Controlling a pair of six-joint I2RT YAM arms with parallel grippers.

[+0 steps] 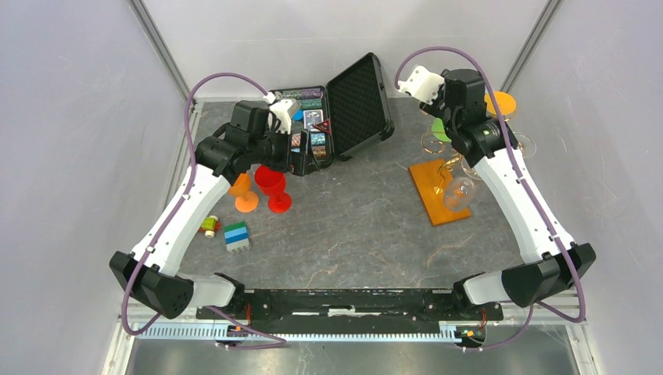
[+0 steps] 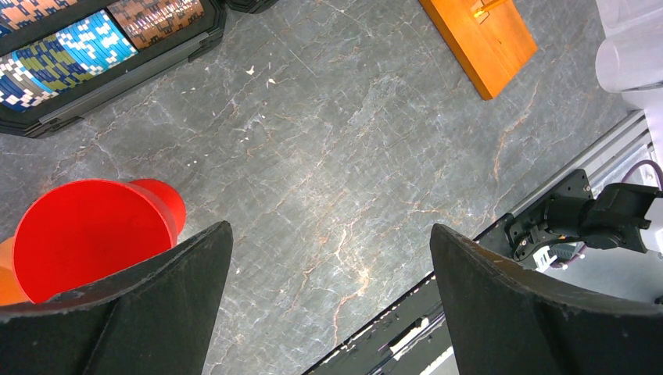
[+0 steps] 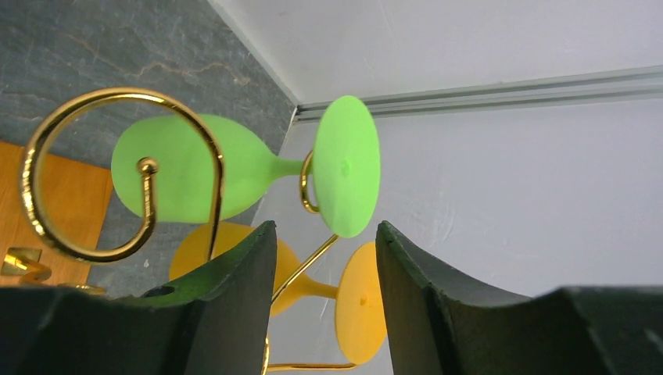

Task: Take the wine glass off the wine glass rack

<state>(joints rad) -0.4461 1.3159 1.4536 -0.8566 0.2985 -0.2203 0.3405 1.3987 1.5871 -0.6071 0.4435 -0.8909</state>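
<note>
I should move my right gripper's fingers to either side of the foot's rim (image 3: 345, 229) before I close them, because the wine glass's green foot is beyond the fingers and the gap between them faces gold wire (image 3: 313, 259).
The wine glass rack (image 1: 435, 193) stands at the right, gold scroll arms (image 3: 47, 183) rising from an orange-brown base (image 2: 478, 43). A green wine glass (image 3: 184, 168) hangs from one arm, its foot (image 3: 345, 166) toward me. An orange-yellow wine glass (image 3: 361, 301) hangs just beyond. A clear wine glass (image 1: 460, 194) hangs over the base. My right gripper (image 3: 327, 234) is open close under the green foot, gripping nothing; gold wire and the yellow stem show through the gap. My left gripper (image 2: 330, 228) is open over bare table beside a red glass (image 2: 86, 234).
An open black foam-lined case (image 1: 344, 109) with patterned cards lies at the back centre. A red glass (image 1: 271, 183) and an orange glass (image 1: 244, 193) stand left of centre. Coloured blocks (image 1: 237, 236) and a small toy (image 1: 209, 226) lie nearer the front left.
</note>
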